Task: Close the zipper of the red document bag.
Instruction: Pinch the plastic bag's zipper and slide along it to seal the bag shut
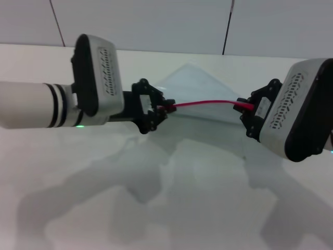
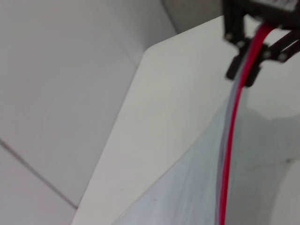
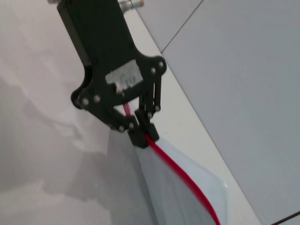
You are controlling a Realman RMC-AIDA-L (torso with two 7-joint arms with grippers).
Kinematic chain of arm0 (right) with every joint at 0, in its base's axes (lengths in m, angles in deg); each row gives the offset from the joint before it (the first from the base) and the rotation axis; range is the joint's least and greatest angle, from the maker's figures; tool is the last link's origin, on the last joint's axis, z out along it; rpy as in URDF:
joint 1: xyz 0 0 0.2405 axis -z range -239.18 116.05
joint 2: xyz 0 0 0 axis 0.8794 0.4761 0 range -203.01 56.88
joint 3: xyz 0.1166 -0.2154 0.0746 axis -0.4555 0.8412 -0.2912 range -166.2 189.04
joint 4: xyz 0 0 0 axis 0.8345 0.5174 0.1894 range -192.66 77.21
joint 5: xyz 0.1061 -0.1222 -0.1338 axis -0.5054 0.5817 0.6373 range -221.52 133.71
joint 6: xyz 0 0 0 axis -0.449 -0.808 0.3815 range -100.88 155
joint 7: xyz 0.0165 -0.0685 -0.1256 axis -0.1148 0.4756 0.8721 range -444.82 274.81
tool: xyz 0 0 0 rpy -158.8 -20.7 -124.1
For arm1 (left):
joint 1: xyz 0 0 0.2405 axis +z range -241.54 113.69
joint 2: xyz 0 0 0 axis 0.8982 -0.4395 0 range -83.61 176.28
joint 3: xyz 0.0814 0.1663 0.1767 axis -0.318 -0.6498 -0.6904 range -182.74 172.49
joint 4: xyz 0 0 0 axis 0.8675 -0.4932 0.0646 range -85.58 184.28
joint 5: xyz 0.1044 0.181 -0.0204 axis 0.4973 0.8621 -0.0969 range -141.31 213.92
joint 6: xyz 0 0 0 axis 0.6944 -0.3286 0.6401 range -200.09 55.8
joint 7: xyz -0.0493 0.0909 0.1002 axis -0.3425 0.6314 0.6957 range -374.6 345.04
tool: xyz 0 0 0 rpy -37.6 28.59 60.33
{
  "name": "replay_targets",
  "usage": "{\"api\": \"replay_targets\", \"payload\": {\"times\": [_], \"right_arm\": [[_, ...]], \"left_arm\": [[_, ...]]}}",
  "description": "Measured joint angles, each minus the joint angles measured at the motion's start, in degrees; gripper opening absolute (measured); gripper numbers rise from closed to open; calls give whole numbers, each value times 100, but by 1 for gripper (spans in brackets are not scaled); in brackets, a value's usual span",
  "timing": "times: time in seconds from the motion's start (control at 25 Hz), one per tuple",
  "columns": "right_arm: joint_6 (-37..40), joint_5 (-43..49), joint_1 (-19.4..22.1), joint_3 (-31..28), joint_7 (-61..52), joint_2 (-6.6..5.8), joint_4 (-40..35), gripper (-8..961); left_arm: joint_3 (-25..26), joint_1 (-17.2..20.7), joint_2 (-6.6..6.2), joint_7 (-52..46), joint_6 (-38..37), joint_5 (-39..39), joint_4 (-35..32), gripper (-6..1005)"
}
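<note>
My left gripper should pinch the red zipper and slide along it, away from my right gripper, to the zipper's end, because the zipper continues behind my left gripper's fingers [image 3: 126, 109].
The red document bag [image 1: 193, 83] is a translucent pale pouch held up off the white table, hanging slanted away from me. Its zipper [image 1: 205, 103] is a thin red strip stretched between the two grippers. My left gripper [image 1: 167, 107] is shut on the zipper's left end. My right gripper [image 1: 243, 108] is shut on its right end. The left wrist view shows the zipper [image 2: 229, 154] running along the bag [image 2: 187, 192] to the right gripper [image 2: 243, 70]. The right wrist view shows the left gripper [image 3: 140, 135] pinching the zipper [image 3: 183, 176] at the edge of the bag [image 3: 161, 197].
A white table [image 1: 171, 198] spreads under both arms, and their shadows fall on it. A grey tiled wall [image 1: 156, 21] rises behind the table's far edge.
</note>
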Motion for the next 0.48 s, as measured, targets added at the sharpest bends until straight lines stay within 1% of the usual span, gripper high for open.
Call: {"api": "replay_targets", "payload": {"times": [0.48], "right_arm": [[-6, -1, 268, -104, 36, 0, -325, 139]], "left_arm": [[637, 87, -16, 201, -20, -1, 321, 120]]}}
